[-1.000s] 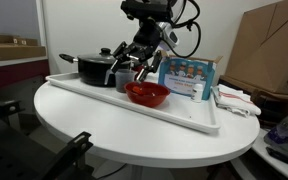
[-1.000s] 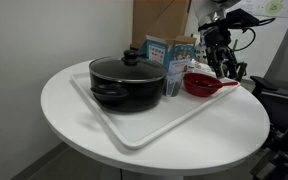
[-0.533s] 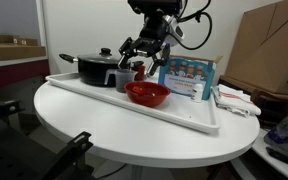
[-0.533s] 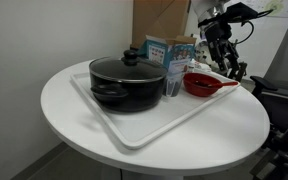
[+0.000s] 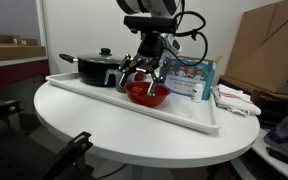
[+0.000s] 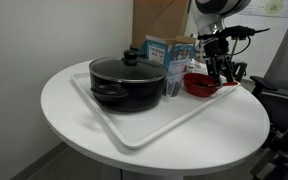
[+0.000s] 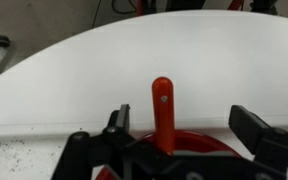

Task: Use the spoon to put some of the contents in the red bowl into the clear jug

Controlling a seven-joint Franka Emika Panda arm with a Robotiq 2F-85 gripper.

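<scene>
The spoon's red handle point(image 7: 163, 115) extends far beyond my open gripper's fingers, so next I move my gripper toward the handle's end point(image 7: 162, 86) and close it there before scooping.
The red bowl point(image 5: 149, 97) sits on the white tray point(image 5: 189, 113) and shows in both exterior views point(image 6: 196, 84). A red-handled spoon point(image 7: 162, 105) rests in it, its handle sticking out over the rim point(image 6: 227, 85). My gripper point(image 5: 144, 74) hangs low over the bowl with its fingers open. In the wrist view the gripper point(image 7: 184, 118) straddles the spoon handle, which is nearer one finger and not clamped. The clear jug point(image 6: 173, 85) stands between the bowl and the pot, partly hidden behind my fingers point(image 5: 122, 78).
A black lidded pot point(image 5: 92, 68) fills the tray's other end. A blue box point(image 5: 190, 77) stands on the tray right behind the bowl. The round white table point(image 6: 74, 120) has bare room around the tray. Cardboard boxes point(image 5: 269, 50) stand behind the table.
My gripper has come down from above the jug and bowl to just over the red bowl, around the spoon handle. The bowl, jug and pot have not moved.
</scene>
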